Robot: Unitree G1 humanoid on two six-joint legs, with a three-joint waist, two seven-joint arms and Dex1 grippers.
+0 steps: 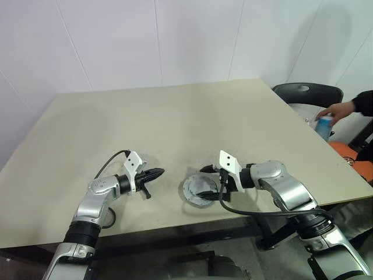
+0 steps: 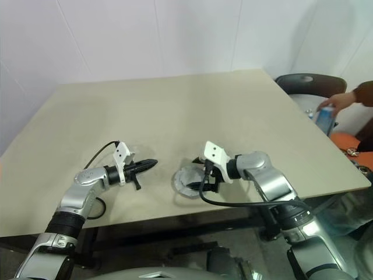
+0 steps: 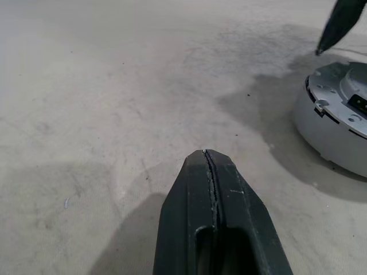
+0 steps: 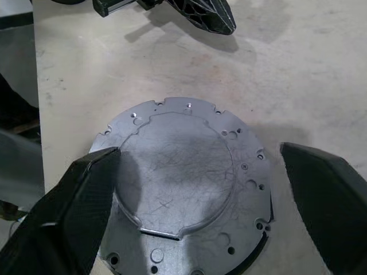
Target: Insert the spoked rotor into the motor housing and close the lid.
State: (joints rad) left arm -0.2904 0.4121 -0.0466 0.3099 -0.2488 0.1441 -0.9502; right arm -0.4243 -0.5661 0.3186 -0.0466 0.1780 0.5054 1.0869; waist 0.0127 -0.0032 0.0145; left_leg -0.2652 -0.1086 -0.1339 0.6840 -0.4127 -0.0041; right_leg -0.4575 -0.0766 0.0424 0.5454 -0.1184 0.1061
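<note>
I expect the lid to settle flush on the motor housing when I grip and press it, because a dark gap shows under the lid's rim.
A round grey motor housing sits near the table's front edge, between my two arms. A flat silver lid with screw holes round its rim lies on top of it and covers the inside. The spoked rotor is hidden. My right gripper hovers just over the lid, open, one finger on each side of the disc and nothing between them. My left gripper is shut and empty, low over the bare table a short way to the left of the housing, pointing toward it.
The tan table stretches far back and to the left. Past its right edge stand a black chair and a person's hand on a blue bottle. The front table edge runs close beneath both arms.
</note>
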